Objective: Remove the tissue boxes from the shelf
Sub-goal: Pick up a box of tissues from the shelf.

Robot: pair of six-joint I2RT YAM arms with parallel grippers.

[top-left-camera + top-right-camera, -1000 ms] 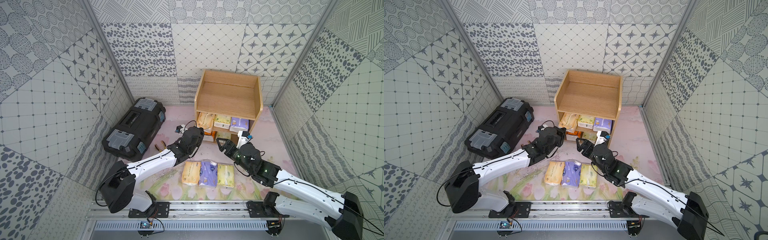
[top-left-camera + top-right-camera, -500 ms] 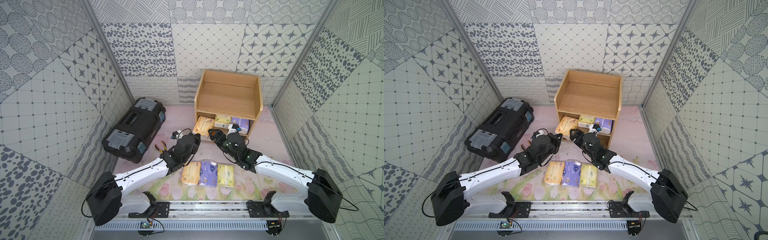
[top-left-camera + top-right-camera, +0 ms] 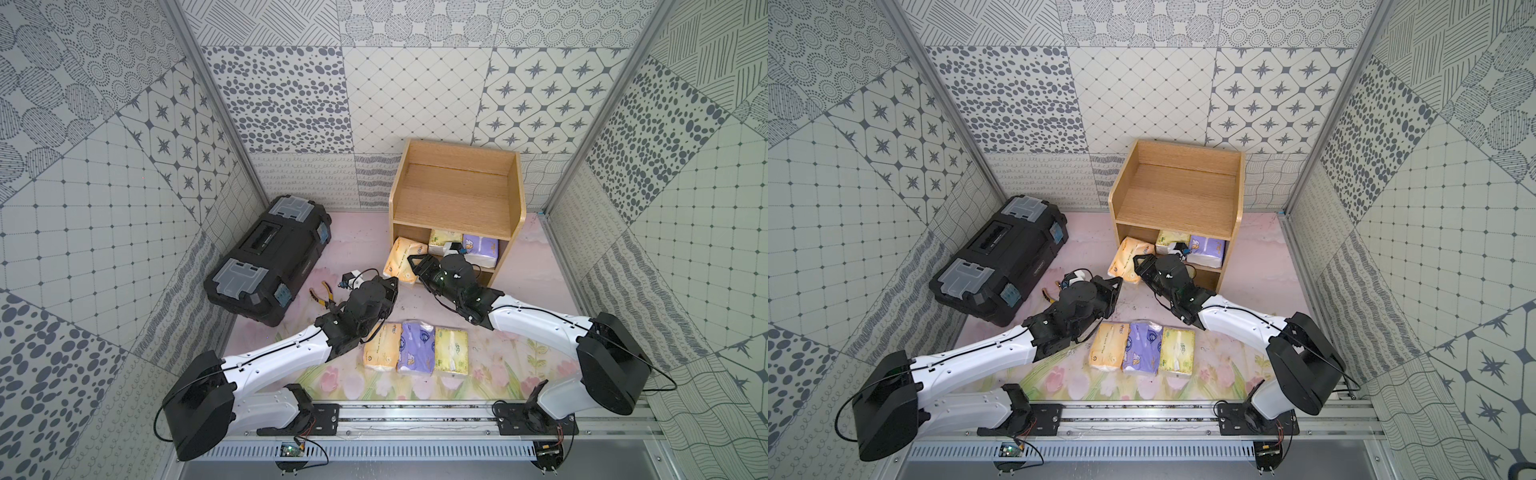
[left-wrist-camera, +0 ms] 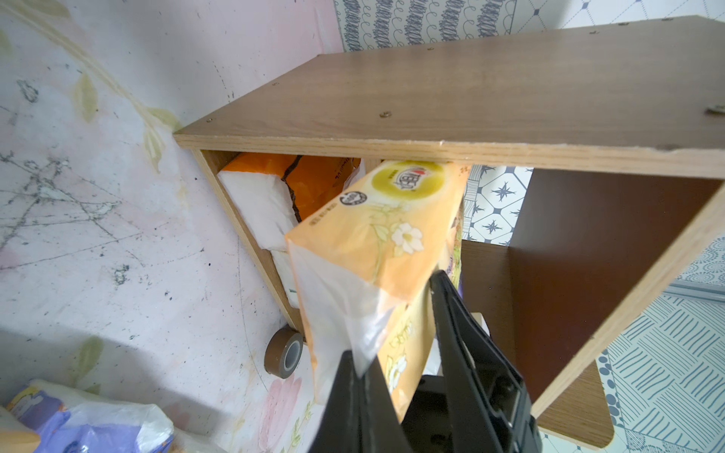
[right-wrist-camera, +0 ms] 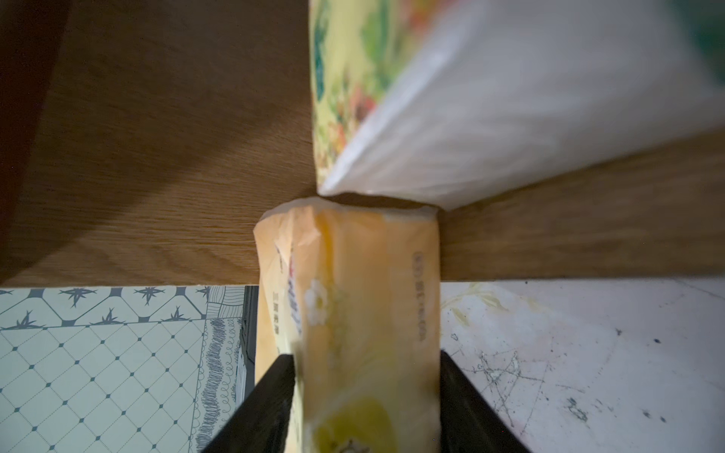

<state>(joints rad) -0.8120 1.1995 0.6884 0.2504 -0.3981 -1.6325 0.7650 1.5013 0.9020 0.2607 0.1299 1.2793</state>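
Observation:
The plastic flap [image 4: 343,309] is all that my left gripper is pinching, so my left gripper should open and my right gripper should take the tissue box by its sides to the floral mat [image 3: 344,366].
A pale orange-cream tissue box [image 3: 400,258] [image 3: 1124,258] leans half out of the wooden shelf's [image 3: 457,195] [image 3: 1177,189] middle tier at its left end. My left gripper [image 3: 393,283] [image 4: 359,362] is shut on the clear plastic flap at the near end of this tissue box [image 4: 372,243]. My right gripper [image 3: 415,266] [image 5: 367,359] has a finger against each side of the same tissue box [image 5: 353,306]. A yellow-green pack [image 3: 442,246] and a lavender pack [image 3: 482,249] lie further along that tier. An orange pack and a yellow-green pack stand in the bottom tier.
Three packs, orange-cream [image 3: 382,347], lavender [image 3: 417,347] and yellow-green [image 3: 451,347], lie side by side on the floral mat near the front rail [image 3: 415,415]. A black toolbox [image 3: 270,266] stands at left with pliers [image 3: 326,293] beside it. A brown tape roll [image 4: 284,357] rests by the shelf's foot.
My left gripper has drawn the orange-cream pack partway out of the shelf. My right arm has reached forward to that pack, and its jaws have narrowed onto its sides.

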